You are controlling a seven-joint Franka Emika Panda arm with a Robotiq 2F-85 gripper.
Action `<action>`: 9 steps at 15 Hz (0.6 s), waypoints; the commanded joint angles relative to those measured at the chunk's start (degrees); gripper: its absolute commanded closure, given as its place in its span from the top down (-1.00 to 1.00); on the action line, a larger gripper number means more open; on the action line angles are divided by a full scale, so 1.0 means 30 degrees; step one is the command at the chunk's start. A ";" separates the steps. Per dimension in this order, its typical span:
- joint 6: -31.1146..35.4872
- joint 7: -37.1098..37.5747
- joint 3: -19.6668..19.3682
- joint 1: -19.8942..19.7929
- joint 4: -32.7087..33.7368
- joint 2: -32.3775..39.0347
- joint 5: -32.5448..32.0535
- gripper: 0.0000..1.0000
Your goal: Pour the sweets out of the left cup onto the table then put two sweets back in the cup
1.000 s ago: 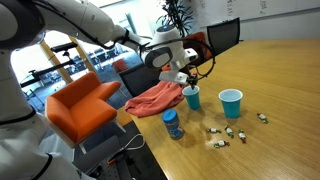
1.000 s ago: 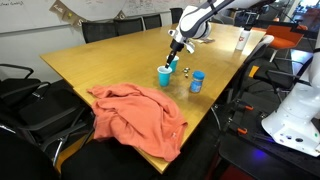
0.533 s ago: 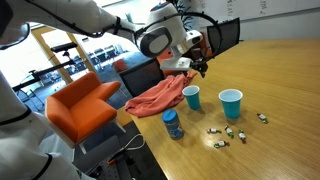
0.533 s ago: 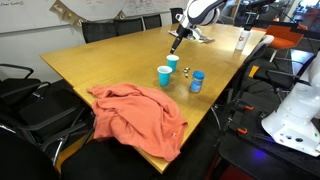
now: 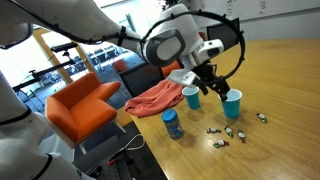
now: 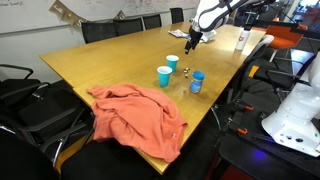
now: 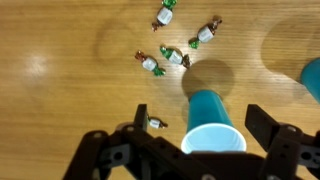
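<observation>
The sweet [image 7: 205,31] farthest to the right in my wrist view lies a little apart from the sweets around it. My gripper should go on going down toward that sweet until its fingers close around it.
The left cup [image 5: 192,97], deep teal, stands upright on the wood-grain table [image 5: 285,90]; it also shows in an exterior view [image 6: 164,75] and at the wrist view's right edge [image 7: 313,78]. My gripper [image 5: 208,84] hangs open and empty above the table, between the two cups in this view. In the wrist view the gripper [image 7: 201,108] looks down on the brighter cup [image 7: 210,125], which stands upright below the spread fingers, untouched. Several sweets [image 7: 175,57] lie on the table beyond that cup and one sweet [image 7: 153,123] beside it. They also show in an exterior view [image 5: 228,132].
The brighter light-cyan cup [image 5: 231,103] stands next to the left cup. A short blue lidded bottle [image 5: 172,124] stands near the table edge. An orange cloth [image 6: 140,115] hangs over that edge. Chairs [image 5: 80,105] stand around the table.
A second ago my gripper was low at the left cup with its jaws opening. It has since risen, fully open, and swung away towards the brighter cup. The cups and sweets stayed put.
</observation>
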 commanded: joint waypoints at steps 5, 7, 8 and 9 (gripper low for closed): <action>-0.1495 0.2774 -0.0071 0.0237 -0.0220 0.1680 0.0007 1.00; -0.1501 0.2976 -0.0046 0.0317 -0.0219 0.1900 0.0076 1.00; -0.1503 0.2977 -0.0045 0.0319 -0.0215 0.1895 0.0096 1.00; -0.1459 0.3335 -0.0171 0.0424 -0.0132 0.2127 -0.0120 1.00</action>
